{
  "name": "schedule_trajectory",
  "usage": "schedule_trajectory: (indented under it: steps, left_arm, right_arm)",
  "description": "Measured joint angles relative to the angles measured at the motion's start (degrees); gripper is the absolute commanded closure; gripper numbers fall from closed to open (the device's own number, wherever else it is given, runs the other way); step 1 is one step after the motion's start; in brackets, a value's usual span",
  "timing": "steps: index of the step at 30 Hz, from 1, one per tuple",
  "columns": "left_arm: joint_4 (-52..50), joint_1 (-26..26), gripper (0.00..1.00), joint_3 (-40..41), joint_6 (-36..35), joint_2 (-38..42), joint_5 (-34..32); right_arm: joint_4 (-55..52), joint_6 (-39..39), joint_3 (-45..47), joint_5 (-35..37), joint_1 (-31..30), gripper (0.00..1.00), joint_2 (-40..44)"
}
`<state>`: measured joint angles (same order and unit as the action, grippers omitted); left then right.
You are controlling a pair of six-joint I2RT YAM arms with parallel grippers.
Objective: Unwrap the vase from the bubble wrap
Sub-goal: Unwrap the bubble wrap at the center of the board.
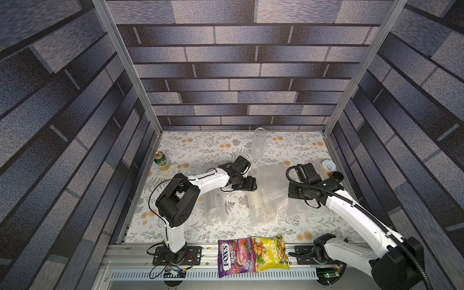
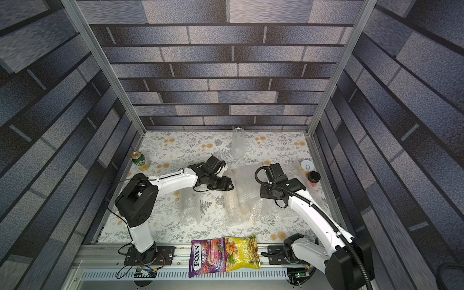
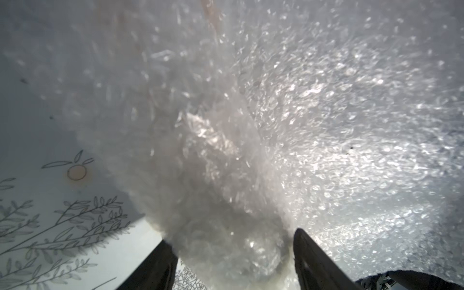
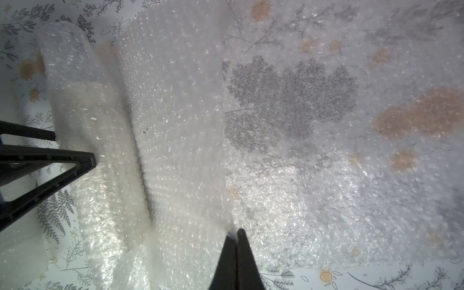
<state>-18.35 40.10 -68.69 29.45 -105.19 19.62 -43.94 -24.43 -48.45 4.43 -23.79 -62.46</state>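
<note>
My left gripper pins the roll's far end (image 4: 107, 140) against turning, so this gripper should lift and back off while my right gripper pulls the wrap's loose edge (image 4: 230, 215).
A bubble wrap (image 1: 273, 190) sheet lies partly unrolled on the floral table, with its rolled-up part (image 1: 257, 208) at its left. My left gripper (image 3: 231, 238) is shut across the far end of this roll (image 3: 226, 188), one finger on each side. What the roll holds is blurred behind the wrap. My right gripper (image 4: 237, 232) is shut on the sheet's (image 4: 180, 125) loose edge, right of the roll (image 4: 100, 125). In both top views a bare clear glass vase (image 1: 259, 143) (image 2: 238, 144) stands upright at the back.
A second wrapped roll (image 1: 213, 208) lies left of the first. A green can (image 1: 160, 158) stands at the left wall. A white-lidded cup (image 1: 328, 167) and a dark-lidded jar (image 1: 337, 175) stand at the right wall. Two snack bags (image 1: 236, 258) lie on the front rail.
</note>
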Motion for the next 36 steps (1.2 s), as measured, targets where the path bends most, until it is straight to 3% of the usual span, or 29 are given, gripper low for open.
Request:
schedule_trajectory:
  steps: [9, 24, 29, 36]
  left_arm:
    - [3.04, -1.42, 0.28, -0.70, -0.04, -2.27, 1.84]
    - [2.08, -2.56, 0.28, -15.28, -3.61, -12.52, 3.10]
    - [1.33, -4.07, 0.27, -14.91, -4.50, -12.17, 3.32]
    - [-0.28, -6.73, 0.27, -6.21, -5.07, -4.31, 1.53]
  right_arm:
    - [0.00, 1.14, -1.86, 0.55, 1.03, 1.00, 0.02]
    - [-0.66, 1.14, -1.53, 3.52, 3.63, 0.99, 3.08]
    - [-1.46, 1.18, -1.51, 4.00, 4.22, 0.99, 4.37]
    - [-2.38, 1.36, -1.33, 4.81, 4.70, 0.99, 4.90]
